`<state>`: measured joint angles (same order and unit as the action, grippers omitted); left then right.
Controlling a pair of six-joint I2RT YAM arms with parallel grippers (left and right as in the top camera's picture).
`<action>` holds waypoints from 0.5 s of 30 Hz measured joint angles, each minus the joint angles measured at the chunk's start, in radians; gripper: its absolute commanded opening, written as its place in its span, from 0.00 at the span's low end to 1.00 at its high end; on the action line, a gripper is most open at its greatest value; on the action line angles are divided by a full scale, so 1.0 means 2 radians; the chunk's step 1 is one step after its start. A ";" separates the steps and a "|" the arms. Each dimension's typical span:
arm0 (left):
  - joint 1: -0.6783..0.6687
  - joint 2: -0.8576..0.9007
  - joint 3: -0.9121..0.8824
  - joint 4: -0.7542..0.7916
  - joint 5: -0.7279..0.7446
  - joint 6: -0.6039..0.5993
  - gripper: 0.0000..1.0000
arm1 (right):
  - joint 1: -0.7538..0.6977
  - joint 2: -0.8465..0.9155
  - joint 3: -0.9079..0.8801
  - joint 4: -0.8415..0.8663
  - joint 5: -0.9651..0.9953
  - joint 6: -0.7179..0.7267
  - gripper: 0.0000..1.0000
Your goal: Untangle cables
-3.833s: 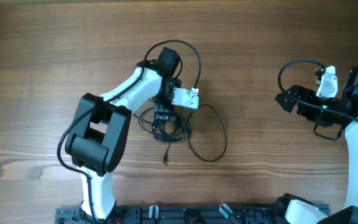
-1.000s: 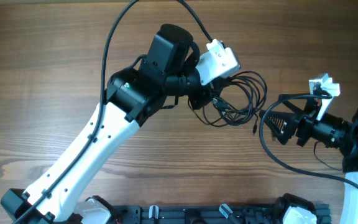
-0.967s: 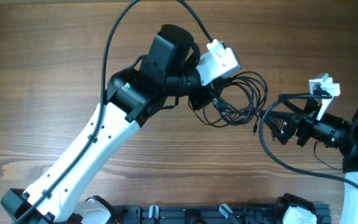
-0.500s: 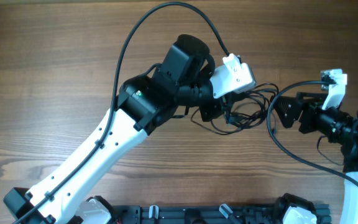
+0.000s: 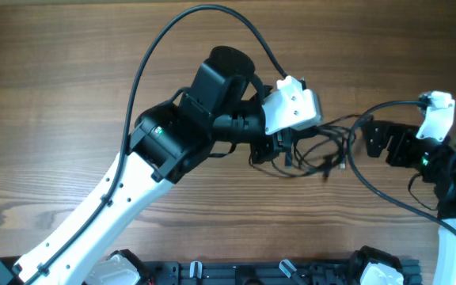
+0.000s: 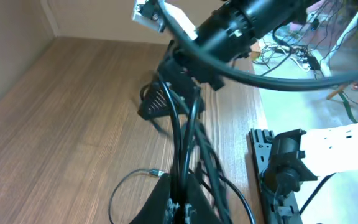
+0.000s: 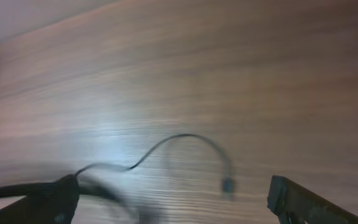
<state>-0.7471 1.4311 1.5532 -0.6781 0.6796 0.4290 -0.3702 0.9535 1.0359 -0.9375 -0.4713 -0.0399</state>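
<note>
My right gripper is pointing down at the wood (image 5: 361,161) next to the hanging tangle, so it should tilt level to face the tangle (image 5: 323,155) while my left gripper lifts.
The cables (image 5: 321,147) are a tangle of thin black wires hanging right of the table's middle, with a small plug end (image 5: 343,166) dangling. My left gripper (image 5: 286,150) is shut on the bundle. In the left wrist view the strands (image 6: 182,140) rise out of the closed fingertips of that gripper (image 6: 180,208), and one loop with a plug (image 6: 156,173) lies on the wood. My right gripper (image 5: 368,138) stands open just right of the tangle, facing it. In the blurred right wrist view a thin wire with a plug (image 7: 227,185) hangs between its spread fingers (image 7: 300,200).
A thick black arm cable (image 5: 180,32) arcs high over the left arm. A black rail (image 5: 275,273) runs along the table's front edge. In the left wrist view the right arm (image 6: 247,25) crosses overhead and an arm base (image 6: 284,168) stands by the table edge.
The left arm lifted the bundle off the table and carried it right, then slightly lower. The right gripper rose and drew back a little to the right, staying open.
</note>
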 measured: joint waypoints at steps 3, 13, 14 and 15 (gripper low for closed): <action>0.000 -0.003 0.000 -0.001 0.000 0.000 0.04 | 0.000 0.000 0.000 0.000 0.038 0.020 1.00; 0.000 -0.003 0.000 -0.024 -0.073 -0.006 0.04 | 0.000 0.000 0.000 -0.017 0.000 -0.005 0.99; 0.000 -0.003 0.000 -0.024 -0.086 -0.011 0.04 | 0.000 0.000 0.000 -0.022 -0.014 -0.015 1.00; 0.000 -0.003 0.000 -0.023 -0.094 -0.012 0.04 | 0.000 0.000 0.000 -0.030 -0.031 -0.028 1.00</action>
<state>-0.7471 1.4258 1.5532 -0.7250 0.4919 0.4042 -0.3702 0.9535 1.0355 -0.9966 -0.5331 -0.0967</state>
